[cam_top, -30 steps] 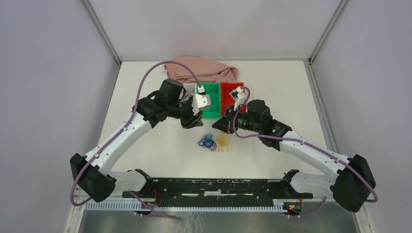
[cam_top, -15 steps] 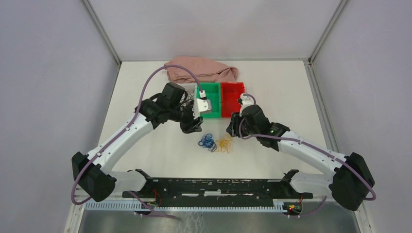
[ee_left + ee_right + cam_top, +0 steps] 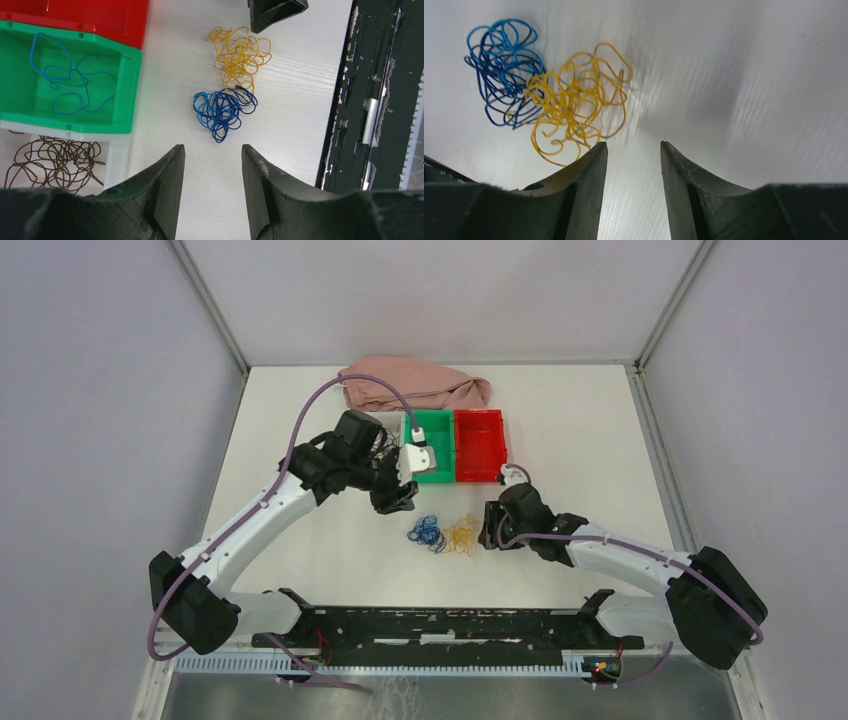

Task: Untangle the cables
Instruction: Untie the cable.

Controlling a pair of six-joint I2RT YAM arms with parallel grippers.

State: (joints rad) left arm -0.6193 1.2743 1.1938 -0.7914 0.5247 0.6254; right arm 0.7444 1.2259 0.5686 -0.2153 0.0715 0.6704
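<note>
Next, I move my right gripper in, pinch the yellow strands of cable (image 3: 570, 126) and lift, because the yellow bundle lies partly over the blue bundle (image 3: 537, 94) and is next to my right gripper's fingers.
On the table lie two touching bundles of cables: a blue one (image 3: 427, 532) (image 3: 220, 109) (image 3: 504, 65) and a yellow one (image 3: 461, 535) (image 3: 240, 55) (image 3: 574, 100). A loose blue cable (image 3: 67, 75) rests in the green bin (image 3: 127, 95), and brown cables (image 3: 50, 157) fill a white bin (image 3: 119, 160). My left gripper (image 3: 395, 500) (image 3: 212, 147) hovers open just behind the blue bundle, nothing in it. My right gripper (image 3: 490, 530) (image 3: 633, 145) is low and open just right of the yellow bundle, also empty.
The green bin (image 3: 432, 450) and a red bin (image 3: 478, 445) (image 3: 100, 20) stand side by side behind the bundles. A pink cloth (image 3: 415, 382) lies at the back. A black rail (image 3: 440, 625) (image 3: 370, 100) runs along the near edge.
My right gripper has moved away from the left one, come down and forward to the yellow bundle, and opened. The left gripper has opened a little and barely moved.
</note>
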